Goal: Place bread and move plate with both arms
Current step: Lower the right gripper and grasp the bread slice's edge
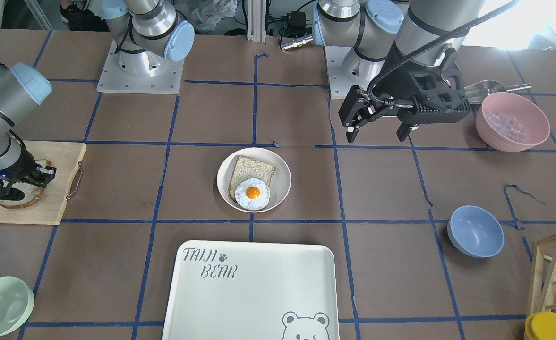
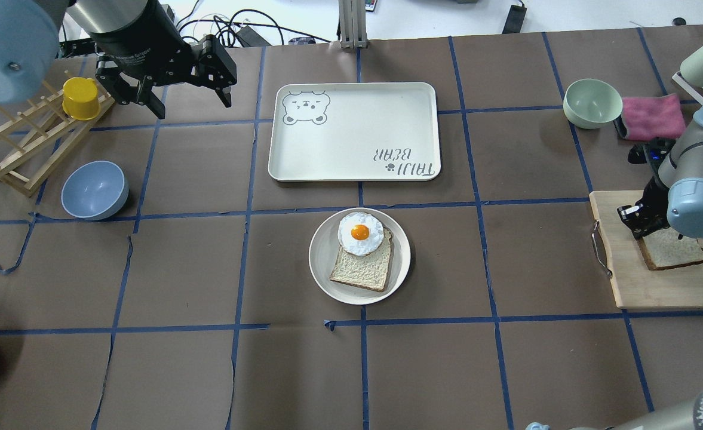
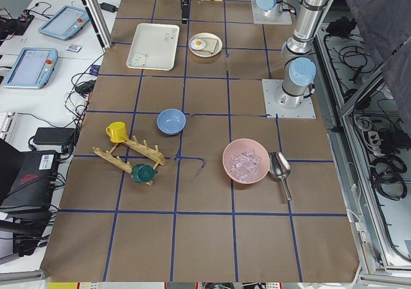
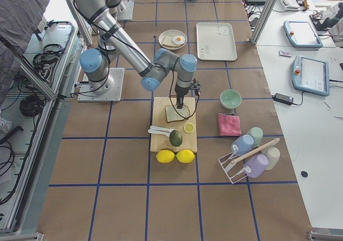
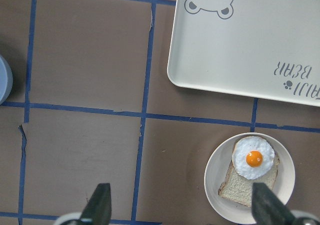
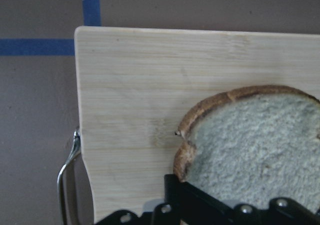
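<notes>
My right gripper's fingers are closed at the outer rim of the bread's crust (image 6: 181, 169). I should open them and put them on both sides of the crust further in before I lift (image 6: 192, 173).
The plate (image 1: 285, 175) sits mid-table and holds a thin beige slice and a fried egg (image 1: 252, 193); it also shows in the overhead view (image 2: 320, 266) and the left wrist view (image 5: 215, 177). The bread (image 2: 677, 249), with its dark crust, lies on the wooden cutting board (image 2: 656, 289); it also shows in the front view (image 1: 22, 200) and the right wrist view (image 6: 255, 145). My right gripper (image 2: 638, 224) (image 6: 220, 207) is shut on the bread's edge. My left gripper (image 1: 377, 136) (image 2: 193, 108) is open and empty, hovering high, away from the plate.
The white TAIJI BEAR tray (image 2: 351, 149) lies just beyond the plate. A blue bowl (image 2: 94, 190), a wooden rack (image 2: 11, 161) and a yellow cup (image 2: 80, 98) are on my left. A green bowl (image 2: 592, 103) and a pink cloth (image 2: 653, 116) are near the board.
</notes>
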You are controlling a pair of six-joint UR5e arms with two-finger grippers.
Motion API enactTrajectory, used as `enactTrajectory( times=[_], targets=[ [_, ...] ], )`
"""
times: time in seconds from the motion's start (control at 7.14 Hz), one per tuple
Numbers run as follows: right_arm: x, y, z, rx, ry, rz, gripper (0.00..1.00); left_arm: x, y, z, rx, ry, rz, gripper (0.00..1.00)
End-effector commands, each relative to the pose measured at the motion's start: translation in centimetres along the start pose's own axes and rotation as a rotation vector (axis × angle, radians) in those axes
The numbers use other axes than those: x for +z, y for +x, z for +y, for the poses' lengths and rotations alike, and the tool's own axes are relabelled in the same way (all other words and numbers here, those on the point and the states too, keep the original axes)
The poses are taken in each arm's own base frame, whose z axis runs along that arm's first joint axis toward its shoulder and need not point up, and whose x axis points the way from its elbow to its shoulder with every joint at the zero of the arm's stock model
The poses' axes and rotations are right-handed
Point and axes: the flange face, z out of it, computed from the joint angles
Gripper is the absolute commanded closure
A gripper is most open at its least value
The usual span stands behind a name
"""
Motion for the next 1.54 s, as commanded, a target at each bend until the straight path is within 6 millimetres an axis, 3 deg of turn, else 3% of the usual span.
enactTrajectory(
  times=[0.0,0.28,0.7,1.4],
  targets=[
    [-0.03,0.02,-0.03,0.000,0.004,0.002,0.48,0.00,0.07,0.03,0.001,0.000,0.001,0.00],
    [-0.03,0.02,-0.03,0.000,0.004,0.002,0.50,0.00,-0.01,-0.01,0.000,0.000,0.001,0.00],
    [0.08,0.44,0.08,0.002,-0.016,0.041,0.62,0.00,-0.01,-0.01,0.000,0.000,0.001,0.00],
    [0.31,0.78,0.32,0.016,-0.036,0.092,0.63,0.00,-0.01,-0.01,0.000,0.000,0.001,0.00]
  ],
)
